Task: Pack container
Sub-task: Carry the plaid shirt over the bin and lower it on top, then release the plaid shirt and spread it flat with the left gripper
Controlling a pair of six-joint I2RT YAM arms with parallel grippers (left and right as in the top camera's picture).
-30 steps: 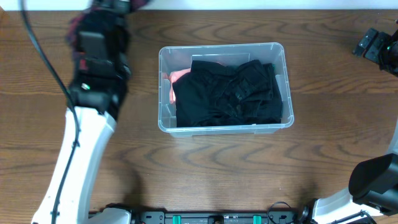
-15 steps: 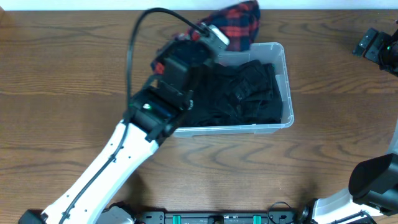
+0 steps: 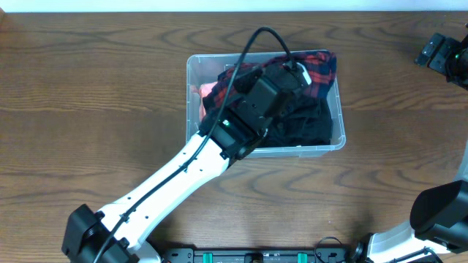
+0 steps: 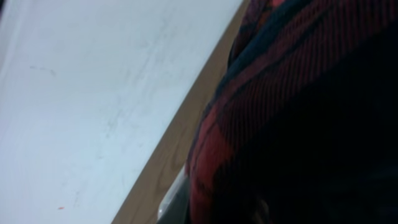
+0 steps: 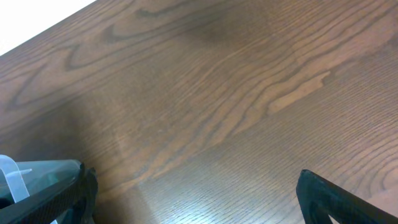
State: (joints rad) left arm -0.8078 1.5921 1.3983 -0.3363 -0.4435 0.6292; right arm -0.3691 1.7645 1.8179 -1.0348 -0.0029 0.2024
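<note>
Next, I bring the plaid cloth forward and down over the black garment (image 3: 308,124) with my left gripper before leaving, because the cloth is bunched up over the container's back rim (image 3: 326,54).
The clear container (image 3: 191,109) stands mid-table, holding a black garment (image 3: 311,124) and something pink (image 3: 207,90) at its left end. My left gripper (image 3: 296,73) is over the container's back right part, shut on a red and dark plaid cloth (image 3: 322,66) that lies partly inside over the back rim. In the left wrist view the plaid cloth (image 4: 298,93) fills the right side and hides the fingers; a bit of the container rim (image 4: 176,198) shows. My right gripper (image 3: 442,55) is open and empty at the far right back, its fingertips wide apart (image 5: 196,199) over bare table.
The left arm (image 3: 168,190) stretches diagonally from the front left across the container's front wall. A white wall (image 4: 74,93) runs behind the table's back edge. The right arm's base (image 3: 439,212) sits at the front right.
My left arm has swung from the table's left side to over the container, carrying the plaid cloth with it. The right arm has not moved.
</note>
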